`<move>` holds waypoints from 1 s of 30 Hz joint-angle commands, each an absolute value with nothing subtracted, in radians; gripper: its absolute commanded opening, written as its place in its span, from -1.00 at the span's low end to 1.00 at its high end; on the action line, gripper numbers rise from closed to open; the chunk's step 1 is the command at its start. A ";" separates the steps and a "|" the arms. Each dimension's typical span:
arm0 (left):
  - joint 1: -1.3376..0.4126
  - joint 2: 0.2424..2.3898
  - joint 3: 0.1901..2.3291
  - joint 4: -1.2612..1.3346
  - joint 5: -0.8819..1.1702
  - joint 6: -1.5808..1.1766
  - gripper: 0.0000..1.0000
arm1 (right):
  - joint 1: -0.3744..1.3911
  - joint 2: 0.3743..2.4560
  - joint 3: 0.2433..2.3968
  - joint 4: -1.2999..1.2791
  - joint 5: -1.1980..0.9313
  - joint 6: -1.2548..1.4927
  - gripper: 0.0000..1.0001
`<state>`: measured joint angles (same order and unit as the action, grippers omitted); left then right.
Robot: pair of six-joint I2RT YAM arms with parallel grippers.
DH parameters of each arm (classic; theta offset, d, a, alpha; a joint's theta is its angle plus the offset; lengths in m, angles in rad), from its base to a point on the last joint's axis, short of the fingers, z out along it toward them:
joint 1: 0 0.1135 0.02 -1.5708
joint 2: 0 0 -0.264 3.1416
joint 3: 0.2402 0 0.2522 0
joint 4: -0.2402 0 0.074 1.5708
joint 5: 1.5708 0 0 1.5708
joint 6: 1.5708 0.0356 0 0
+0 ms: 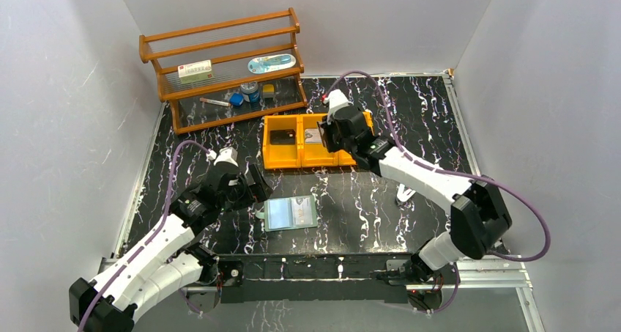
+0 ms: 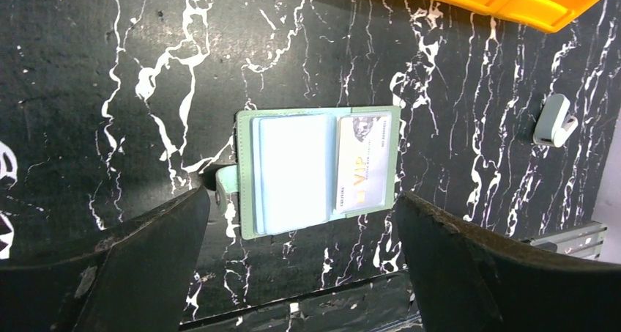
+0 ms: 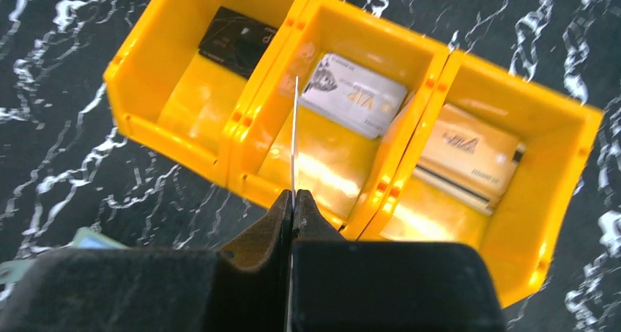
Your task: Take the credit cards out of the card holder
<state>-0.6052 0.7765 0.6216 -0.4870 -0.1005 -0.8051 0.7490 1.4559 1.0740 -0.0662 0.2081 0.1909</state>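
My right gripper is holding the thin card (image 3: 294, 138) edge-on above the silvery card's compartment, and it should now lower the thin card and let go of it over the silvery card (image 3: 354, 94).
The pale teal card holder (image 1: 291, 213) (image 2: 318, 171) lies open flat on the black marbled table, with a silvery VIP credit card (image 2: 362, 163) in its right pocket. My left gripper (image 1: 254, 187) (image 2: 302, 196) hovers open at its far-left side, touching nothing. My right gripper (image 1: 329, 135) (image 3: 294, 198) is shut on a thin card (image 3: 294, 134), seen edge-on, above the orange bin (image 1: 282, 160) (image 3: 234, 138). In the bin lie a black card (image 3: 238, 39), a silvery card (image 3: 354, 94) and a tan card (image 3: 469, 145), one per compartment.
A wooden rack (image 1: 220, 68) with small items stands at the back left, behind the bin. A small white clip (image 1: 405, 194) (image 2: 554, 119) lies on the table to the right of the holder. White walls enclose the table on three sides.
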 commanded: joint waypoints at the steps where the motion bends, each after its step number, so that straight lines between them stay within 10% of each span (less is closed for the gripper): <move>1: -0.606 0.763 0.633 -0.533 -0.148 -0.812 0.97 | 0.742 1.524 1.159 -0.046 0.218 -0.054 -1.00; 30: -0.607 0.708 0.623 -0.576 -0.148 -0.856 0.97 | 0.718 1.956 1.473 -0.070 0.271 -0.778 -1.00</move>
